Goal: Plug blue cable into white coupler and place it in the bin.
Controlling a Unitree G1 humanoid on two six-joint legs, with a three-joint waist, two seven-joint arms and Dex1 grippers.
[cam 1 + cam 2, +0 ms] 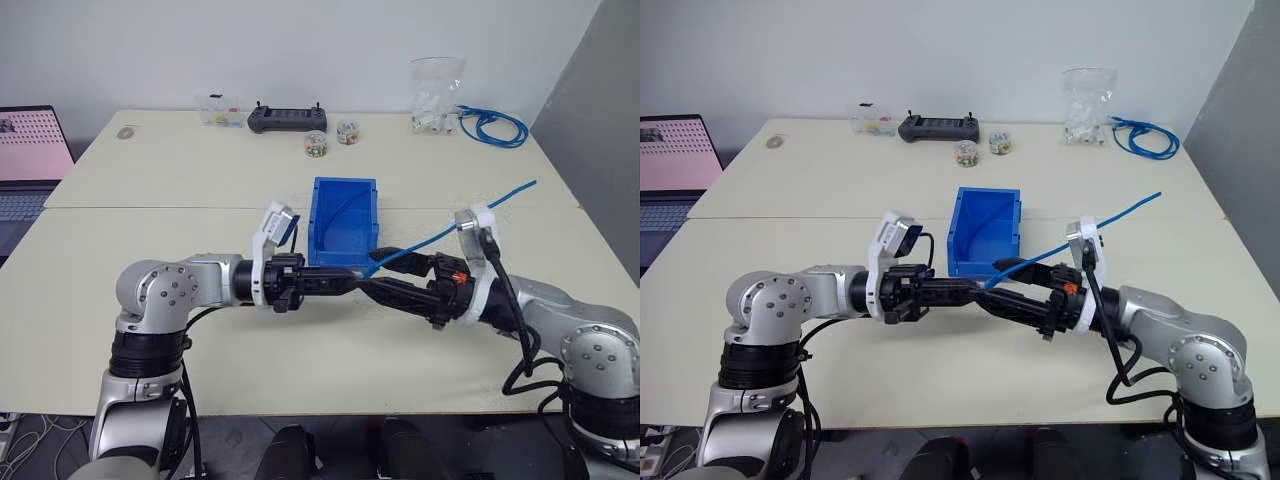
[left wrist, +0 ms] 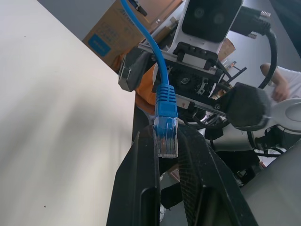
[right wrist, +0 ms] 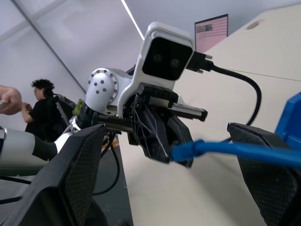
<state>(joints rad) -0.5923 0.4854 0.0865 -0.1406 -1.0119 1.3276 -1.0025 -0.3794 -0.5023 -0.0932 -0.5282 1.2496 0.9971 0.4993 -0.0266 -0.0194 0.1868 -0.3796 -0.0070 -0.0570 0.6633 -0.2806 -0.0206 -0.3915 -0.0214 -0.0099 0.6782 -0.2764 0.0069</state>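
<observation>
The blue cable's loose end [image 1: 516, 191] sticks out to the right past my right gripper. I expect the blue cable will stay stiff and hardly sag when I carry it.
My left gripper [image 1: 362, 277] is shut on the clear plug [image 2: 166, 136] of the blue cable [image 1: 500, 200], held above the table just in front of the bin [image 1: 318, 215]. From the plug the cable rises to the right, past my right wrist. My right gripper [image 1: 378, 268] faces the left one, open, its fingers [image 3: 80, 174] spread wide on either side of the cable and of the left fingertips, without touching the cable. The bin is bright blue and open-topped. White couplers lie in the clear plastic bag at the back right of the table.
At the table's back stand a black controller [image 1: 286, 118], two small jars [image 1: 316, 143], a clear box [image 1: 218, 112], a plastic bag [image 1: 436, 95] and a coiled blue cable [image 1: 495, 125]. A laptop [image 1: 30, 150] sits far left. A person [image 3: 40, 108] stands behind me.
</observation>
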